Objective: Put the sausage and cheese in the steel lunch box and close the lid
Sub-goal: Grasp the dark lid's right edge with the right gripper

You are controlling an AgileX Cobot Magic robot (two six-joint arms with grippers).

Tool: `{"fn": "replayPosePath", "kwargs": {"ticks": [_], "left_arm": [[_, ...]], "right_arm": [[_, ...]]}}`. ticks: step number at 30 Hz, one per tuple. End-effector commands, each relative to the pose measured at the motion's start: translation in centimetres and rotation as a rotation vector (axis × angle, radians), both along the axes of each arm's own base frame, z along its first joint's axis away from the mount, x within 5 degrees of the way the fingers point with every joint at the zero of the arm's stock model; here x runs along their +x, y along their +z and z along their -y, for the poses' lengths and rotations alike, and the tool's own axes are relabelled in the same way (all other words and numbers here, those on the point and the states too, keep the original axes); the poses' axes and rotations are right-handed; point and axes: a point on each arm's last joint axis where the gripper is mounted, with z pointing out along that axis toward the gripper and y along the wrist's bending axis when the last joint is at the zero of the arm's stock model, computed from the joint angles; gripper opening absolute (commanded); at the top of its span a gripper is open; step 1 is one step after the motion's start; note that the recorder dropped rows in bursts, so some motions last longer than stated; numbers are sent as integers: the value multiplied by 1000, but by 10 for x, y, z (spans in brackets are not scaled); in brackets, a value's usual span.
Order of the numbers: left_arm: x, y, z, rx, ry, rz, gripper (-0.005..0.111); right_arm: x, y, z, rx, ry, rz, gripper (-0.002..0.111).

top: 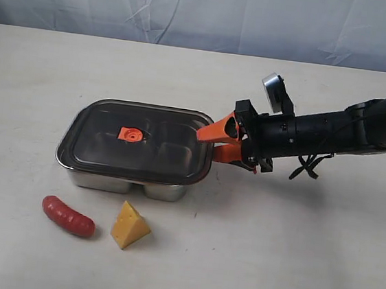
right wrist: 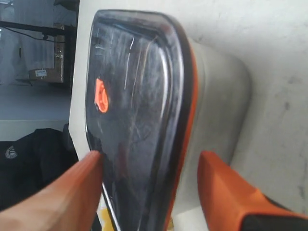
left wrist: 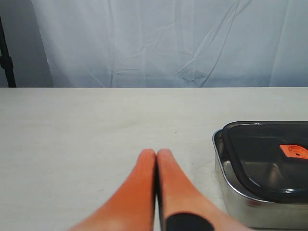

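I see that the steel lunch box's front side is notched [top: 137, 188] below the box's rim, so I should expect to find separate sections hidden inside when I raise the lid [top: 137, 141].
The steel lunch box [top: 123, 183] stands mid-table with the dark lid [top: 158, 151] lying on it, orange valve tab [top: 130, 134] up. In front of it on the table lie the red sausage [top: 68, 216] and the yellow cheese [top: 130, 225]. My right gripper [top: 212, 143] is open at the box's right end, one finger over the lid [right wrist: 134, 110] and the other beside the steel wall [right wrist: 221, 96], not closed on it. My left gripper [left wrist: 156, 154] is shut and empty, high over bare table to the left of the lunch box [left wrist: 236, 197] and lid [left wrist: 269, 154].
A white cloth backdrop [top: 207, 11] hangs behind the table. The right arm [top: 318, 133] stretches in from the right edge. The left arm does not show in the exterior view.
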Motion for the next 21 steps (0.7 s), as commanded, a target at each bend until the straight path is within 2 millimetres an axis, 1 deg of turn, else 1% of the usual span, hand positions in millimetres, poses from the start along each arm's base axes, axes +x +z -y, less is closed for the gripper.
{"fn": "replayPosePath", "kwargs": {"ticks": [1,4,6,9,10,13,15,21], "left_arm": [[0,-1,0,-3,5,7,0],[0,-1,0,-3,5,7,0],[0,-1,0,-3,5,7,0],[0,-1,0,-3,5,7,0],[0,-1,0,-3,5,7,0],[0,-1,0,-3,5,7,0],[0,-1,0,-3,5,7,0],[0,-1,0,-3,5,7,0]], "right_arm": [[-2,1,-7,4,21,19,57],[-2,1,-7,4,21,19,57],[-2,1,-7,4,21,19,52],[-2,1,-7,4,21,19,34],[-2,1,-7,4,21,19,26],[-2,1,-7,4,21,19,9],[-2,1,-7,4,21,19,0],[-3,1,-7,6,32,17,-1]]}}
